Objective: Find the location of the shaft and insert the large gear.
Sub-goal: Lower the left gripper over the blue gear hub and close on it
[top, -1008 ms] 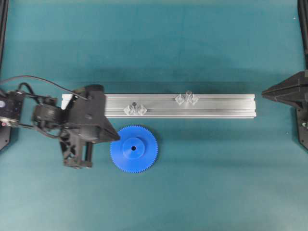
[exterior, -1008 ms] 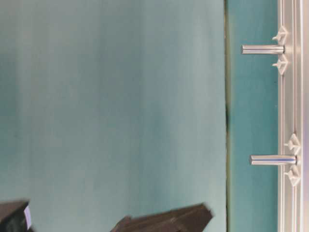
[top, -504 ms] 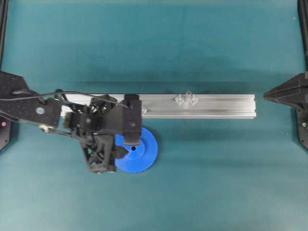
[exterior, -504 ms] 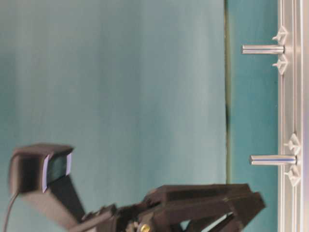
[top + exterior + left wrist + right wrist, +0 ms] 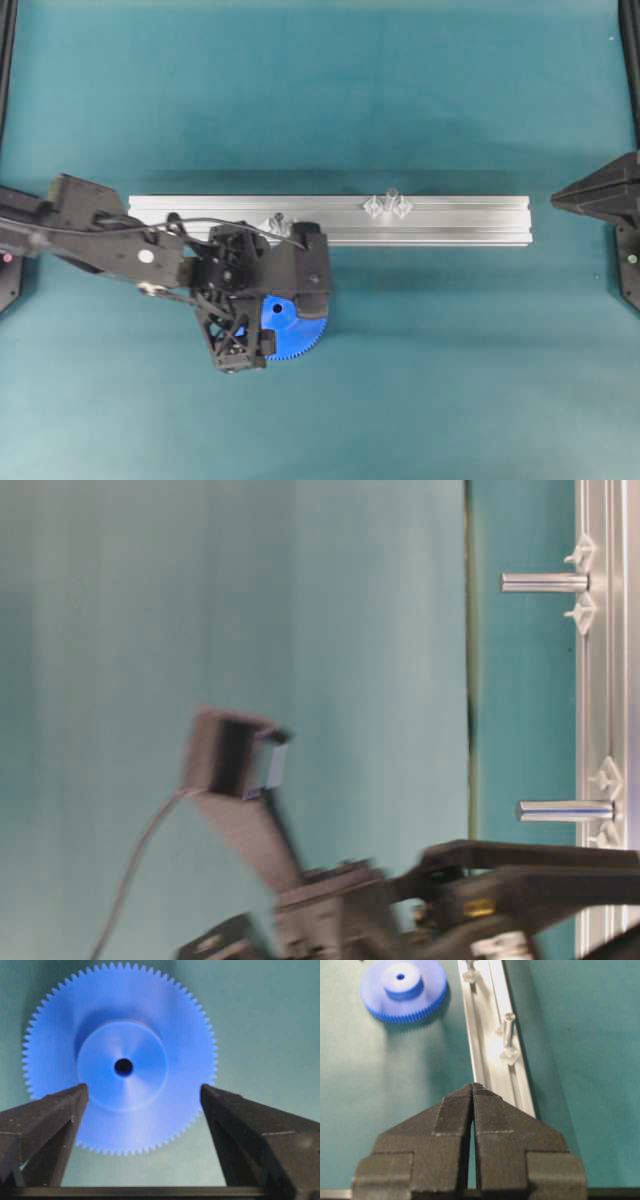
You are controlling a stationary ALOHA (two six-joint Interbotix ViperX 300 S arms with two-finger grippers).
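Note:
The large gear (image 5: 300, 332) will let the tip of the shaft show through as I lower it, because the centre hole (image 5: 278, 309) is open at the top of the gear's middle part.
The large gear (image 5: 122, 1067) is a flat blue toothed disc with a raised hub and a small centre hole, lying on the teal mat. My left gripper (image 5: 144, 1088) hovers over it, open, its fingers (image 5: 50, 1120) wide on either side of the hub and closed on nothing. From overhead, the left arm (image 5: 250, 285) covers most of the gear (image 5: 305, 335). The shaft (image 5: 390, 197), a thin shiny metal pin on a clear bracket, stands on the rail right of centre. My right gripper (image 5: 472, 1087) is shut and empty at the rail's right end, with the shaft (image 5: 508, 1025) ahead of it.
The aluminium rail (image 5: 450, 220) runs left to right just behind the gear. A second clear bracket with a dark stub (image 5: 281, 224) sits on it beside the left arm. The table-level view shows two upright pins (image 5: 545, 582) (image 5: 565, 810) on the rail.
The left arm swung right from the rail's left end until it hung over the gear, and its jaws went from shut to wide open. The right arm stayed still.

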